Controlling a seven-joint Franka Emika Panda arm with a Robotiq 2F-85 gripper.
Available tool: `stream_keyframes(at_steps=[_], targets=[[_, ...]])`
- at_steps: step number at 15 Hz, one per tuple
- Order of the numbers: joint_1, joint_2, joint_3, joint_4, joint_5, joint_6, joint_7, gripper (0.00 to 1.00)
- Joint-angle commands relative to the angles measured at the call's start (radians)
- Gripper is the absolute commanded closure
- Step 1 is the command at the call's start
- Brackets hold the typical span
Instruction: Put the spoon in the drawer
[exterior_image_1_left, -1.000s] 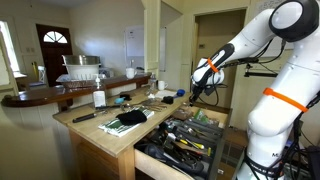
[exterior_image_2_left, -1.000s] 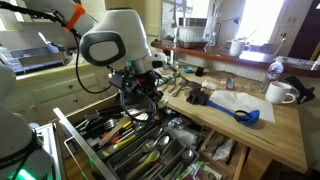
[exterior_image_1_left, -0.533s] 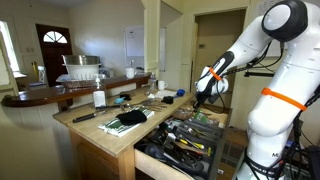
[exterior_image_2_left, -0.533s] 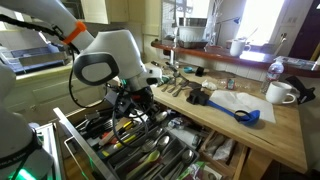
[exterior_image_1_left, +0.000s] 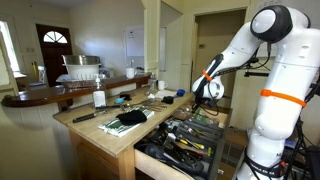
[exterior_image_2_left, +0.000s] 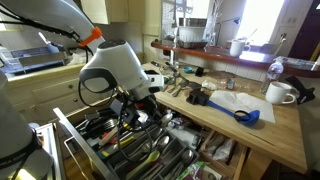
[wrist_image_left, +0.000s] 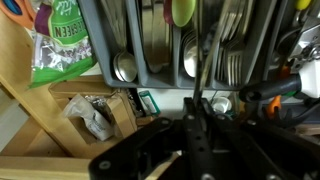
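Note:
The spoon's handle is in my gripper, out by the utensil tray's end (wrist_image_left: 170, 90). Next, I move in over the tray's spoon compartment (wrist_image_left: 187, 45) before I lower the spoon.
The drawer (exterior_image_1_left: 186, 140) of the light wooden counter stands pulled open, its dark compartments full of mixed utensils; it also shows in an exterior view (exterior_image_2_left: 140, 152). My gripper (exterior_image_1_left: 205, 93) hangs low over the open drawer, as an exterior view (exterior_image_2_left: 134, 102) also shows. In the wrist view the gripper (wrist_image_left: 197, 128) is shut on the thin metal handle of the spoon (wrist_image_left: 204, 60), which points down towards the utensil tray (wrist_image_left: 150, 70) with its rows of spoons and forks. The spoon's bowl is hard to make out among them.
A green-labelled bag (wrist_image_left: 60, 40) and small clutter lie beside the tray. On the counter are a white mug (exterior_image_2_left: 281, 93), a blue scoop (exterior_image_2_left: 245, 115) on paper, a dark cloth (exterior_image_1_left: 126, 118) and a bottle (exterior_image_1_left: 99, 98).
The arm has lowered and swung in over the open drawer, bringing the gripper and spoon closer to the utensil compartments.

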Motion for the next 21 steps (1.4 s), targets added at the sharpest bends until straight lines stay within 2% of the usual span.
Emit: stream_keyframes(at_steps=[1,6,9,10,15,16,21], targets=[[0.123,-0.007,-0.095,0.001,0.188,-0.019,-0.182,0.98],[0.193,0.014,-0.208,0.0,0.375,-0.042,-0.403,0.98],[0.226,0.029,-0.253,-0.001,0.467,-0.023,-0.497,0.98],[0.188,0.017,-0.22,-0.001,0.397,-0.019,-0.422,0.92],[0.207,0.023,-0.238,-0.001,0.423,-0.019,-0.448,0.92],[0.207,0.023,-0.238,-0.001,0.424,-0.019,-0.448,0.98],[0.263,0.06,-0.243,0.015,0.501,0.009,-0.48,0.98]])
